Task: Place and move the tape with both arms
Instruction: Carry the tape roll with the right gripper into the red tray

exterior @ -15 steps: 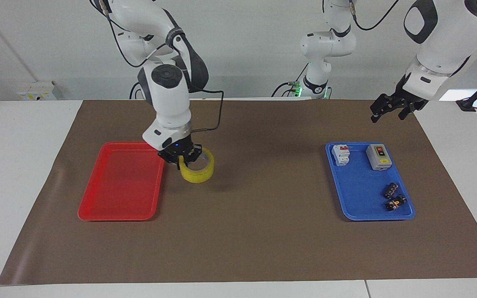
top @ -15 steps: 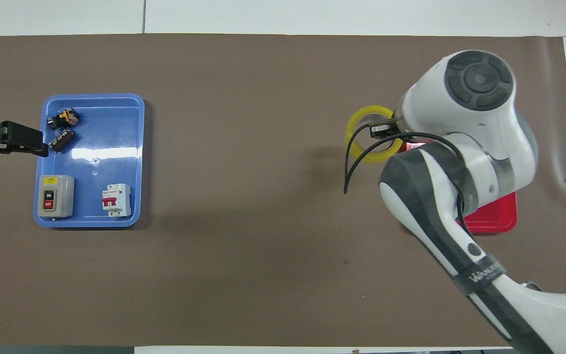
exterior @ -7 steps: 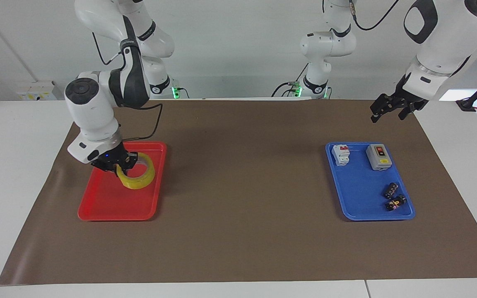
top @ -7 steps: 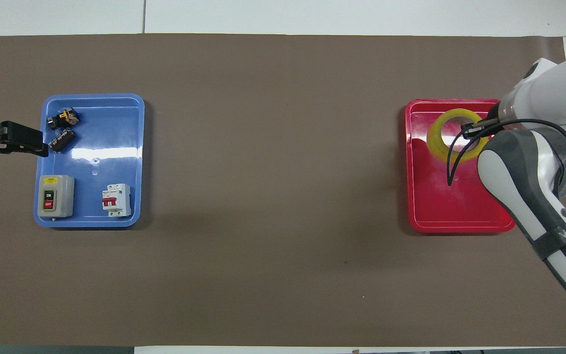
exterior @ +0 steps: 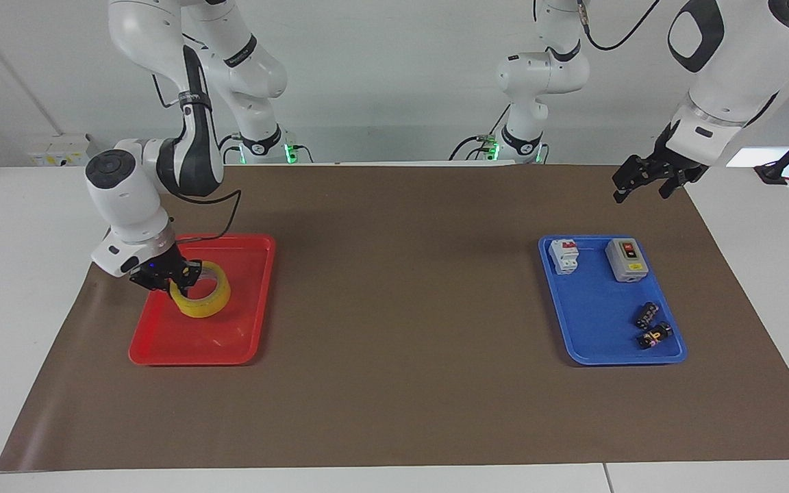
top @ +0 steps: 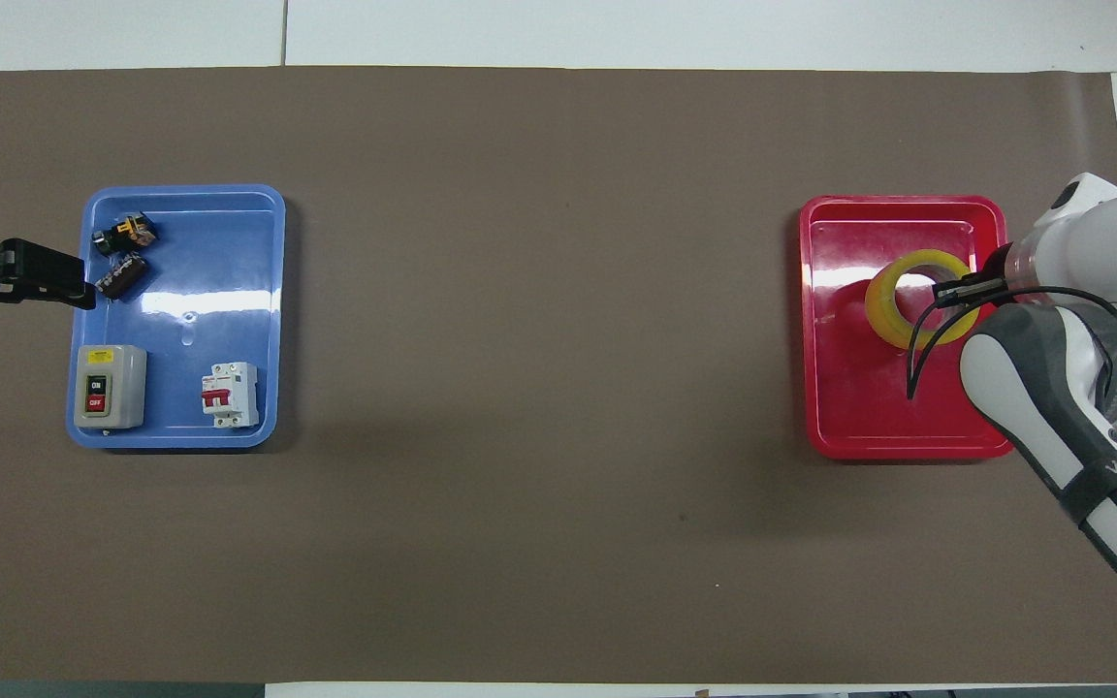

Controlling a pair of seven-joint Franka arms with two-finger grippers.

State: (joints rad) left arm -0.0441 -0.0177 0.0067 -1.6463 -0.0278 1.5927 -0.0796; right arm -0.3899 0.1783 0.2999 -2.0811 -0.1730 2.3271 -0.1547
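My right gripper has the tape (top: 882, 312) hanging flat above the red tray's open bottom and should keep lowering it toward the tray's middle (top: 894, 353) until it rests, then release.
The tape (exterior: 203, 300), a yellowish ring, is held low inside the red tray (exterior: 233, 342) at the right arm's end of the table. My right gripper (exterior: 177, 277) is shut on the ring's wall, with one finger inside the hole. In the overhead view the tape (top: 890, 312) sits near the middle of the red tray (top: 859, 417), with the right gripper (top: 956, 289) at its rim. I cannot tell whether the tape rests on the tray floor. My left gripper (exterior: 641, 186) waits open and empty in the air beside the blue tray (exterior: 593, 322); it also shows in the overhead view (top: 59, 281).
The blue tray (top: 229, 310) holds a grey on/off switch box (top: 110, 387), a white circuit breaker (top: 230, 394) and two small black parts (top: 124, 254). A brown mat (top: 539, 388) covers the table between the trays.
My right arm carried the tape from beside the red tray to over it, then lowered it toward the tray's middle. The left arm has not moved.
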